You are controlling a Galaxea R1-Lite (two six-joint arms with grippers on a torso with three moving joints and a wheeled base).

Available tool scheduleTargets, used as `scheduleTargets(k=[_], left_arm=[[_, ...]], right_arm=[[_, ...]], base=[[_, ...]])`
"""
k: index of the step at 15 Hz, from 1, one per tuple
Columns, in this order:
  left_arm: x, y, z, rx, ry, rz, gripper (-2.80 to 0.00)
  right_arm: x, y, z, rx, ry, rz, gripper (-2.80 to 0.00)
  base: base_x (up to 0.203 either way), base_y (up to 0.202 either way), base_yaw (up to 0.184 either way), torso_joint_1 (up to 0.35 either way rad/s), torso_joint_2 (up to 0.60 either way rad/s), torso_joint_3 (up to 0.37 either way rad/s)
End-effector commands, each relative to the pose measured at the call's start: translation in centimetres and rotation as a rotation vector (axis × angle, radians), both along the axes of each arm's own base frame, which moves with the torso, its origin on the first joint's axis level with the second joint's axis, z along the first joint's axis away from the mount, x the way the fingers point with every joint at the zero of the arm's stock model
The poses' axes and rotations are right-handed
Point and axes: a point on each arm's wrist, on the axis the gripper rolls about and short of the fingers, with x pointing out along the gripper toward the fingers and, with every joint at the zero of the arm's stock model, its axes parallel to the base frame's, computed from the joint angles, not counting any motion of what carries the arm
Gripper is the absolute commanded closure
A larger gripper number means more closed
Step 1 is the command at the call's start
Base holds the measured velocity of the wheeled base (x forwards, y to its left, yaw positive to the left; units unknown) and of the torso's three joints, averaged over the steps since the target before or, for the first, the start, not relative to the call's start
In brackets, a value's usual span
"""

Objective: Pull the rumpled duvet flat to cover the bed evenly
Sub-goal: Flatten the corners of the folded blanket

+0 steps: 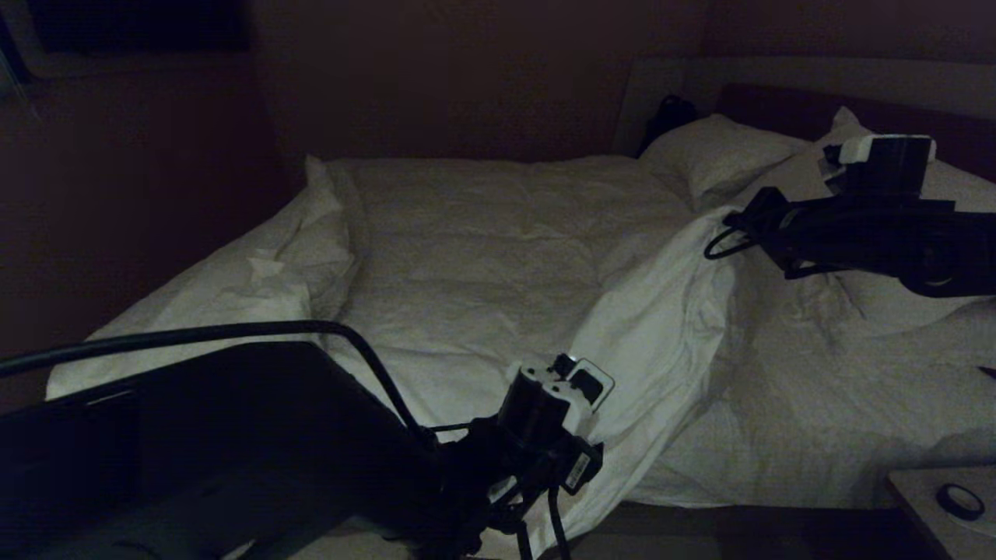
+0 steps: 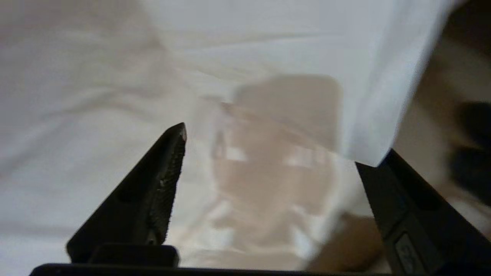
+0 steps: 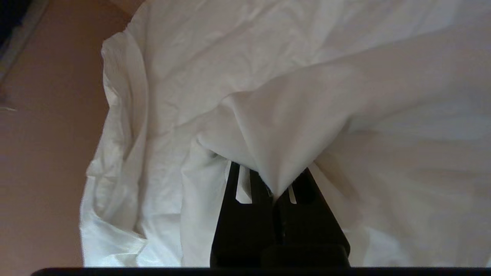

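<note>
My left gripper is touching the duvet's hanging edge (image 2: 378, 155) with just one finger, so it should back away and bring both fingers around the duvet's raised fold (image 1: 636, 384) before it closes.
The white, creased duvet (image 1: 482, 257) lies over the bed (image 1: 778, 74), bunched along its far left side. A raised fold runs diagonally from mid-bed down to the near edge. My right gripper (image 1: 735, 222) is above the bed near the pillows. In the right wrist view it (image 3: 275, 191) is shut on a pinched peak of the duvet (image 3: 291, 115). My left gripper (image 1: 537, 505) is at the bed's near edge. It (image 2: 284, 143) stands open with nothing between its fingers (image 2: 161, 184). A duvet (image 2: 96, 76) edge hangs beside one finger.
Plump white pillows (image 1: 716, 155) lie by the dark headboard (image 1: 786, 109). A pale nightstand (image 1: 918, 486) with a dark ring-shaped object (image 1: 959, 502) stands at the near right. A bare reddish-brown wall rises beyond the bed's far left side. The left arm's cable (image 1: 233, 333) arcs over the near left.
</note>
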Motion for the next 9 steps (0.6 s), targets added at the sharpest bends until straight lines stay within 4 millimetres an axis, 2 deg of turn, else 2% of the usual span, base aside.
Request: scheduleTargets(k=[1,5,9], left_arm=[[0.6,-0.5,-1.3,0.006,-0.048,0.019,-2.80],[1.1,-0.8,-1.6,0.025,-0.151,0.052,-2.80],[0.8,-0.7,-2.3,0.058,-0.188,0.034,-2.80]], right_arm=[[-0.2,0.1,-0.2,0.013,0.034,0.000,0.00],[-0.6,0.4,-0.1,0.013,0.037,0.011,0.00],[-1.4,0.4,1.1,0.018,0.005,0.012,0.00]], base=[[0.000,0.000,0.000,0.000,0.00,0.000],[0.000,0.000,0.000,0.000,0.00,0.000],[0.000,0.000,0.000,0.000,0.00,0.000]])
